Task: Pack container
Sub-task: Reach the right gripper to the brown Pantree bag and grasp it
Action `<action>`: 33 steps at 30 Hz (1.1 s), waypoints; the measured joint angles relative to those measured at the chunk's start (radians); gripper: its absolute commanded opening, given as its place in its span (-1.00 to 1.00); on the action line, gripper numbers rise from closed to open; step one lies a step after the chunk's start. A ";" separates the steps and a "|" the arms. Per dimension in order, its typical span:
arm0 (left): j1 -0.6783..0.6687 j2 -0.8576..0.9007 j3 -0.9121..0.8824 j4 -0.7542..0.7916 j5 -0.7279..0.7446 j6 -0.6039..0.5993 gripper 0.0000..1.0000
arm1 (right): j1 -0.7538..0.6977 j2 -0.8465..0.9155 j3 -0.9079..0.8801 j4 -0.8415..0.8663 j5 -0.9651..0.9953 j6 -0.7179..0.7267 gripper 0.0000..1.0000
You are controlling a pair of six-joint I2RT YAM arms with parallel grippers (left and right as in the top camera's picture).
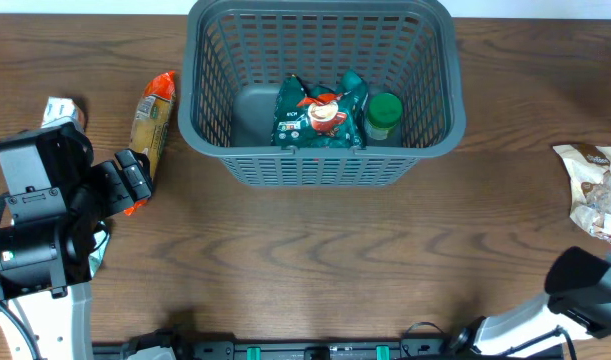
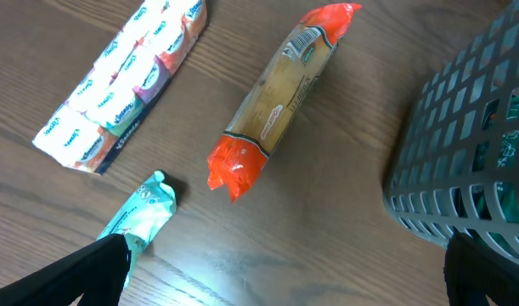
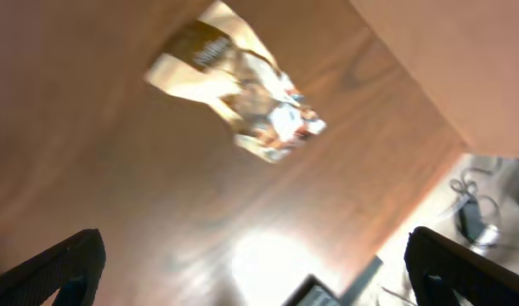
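My right gripper is open above the beige snack bag (image 1: 590, 180), which lies alone before its fingers, so it should keep lowering toward the bag's middle (image 1: 596, 194) until the fingers are on both sides of it.
The dark grey container (image 1: 320, 166) stands at the back middle of the table and holds a green coffee bag (image 1: 318, 115) and a green-lidded jar (image 1: 383, 115). Its slotted wall shows at the right of the left wrist view (image 2: 463, 161). A long orange-ended pasta packet (image 1: 153, 120) (image 2: 280, 102) lies left of the basket. My left gripper (image 2: 280, 276) is open and empty, just short of the packet's near end. My right gripper (image 3: 255, 268) is open and empty above the table, short of a beige snack bag (image 3: 238, 93) (image 1: 593, 190).
A white tissue pack (image 2: 123, 81) (image 1: 60, 110) lies at the far left. A small teal sachet (image 2: 140, 217) lies beside my left finger. The table's right edge and cables beyond it show in the right wrist view (image 3: 471, 204).
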 measured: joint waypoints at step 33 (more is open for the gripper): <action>0.000 0.000 0.000 0.022 0.000 0.003 0.97 | -0.217 0.178 -0.816 0.934 -0.275 -0.509 0.98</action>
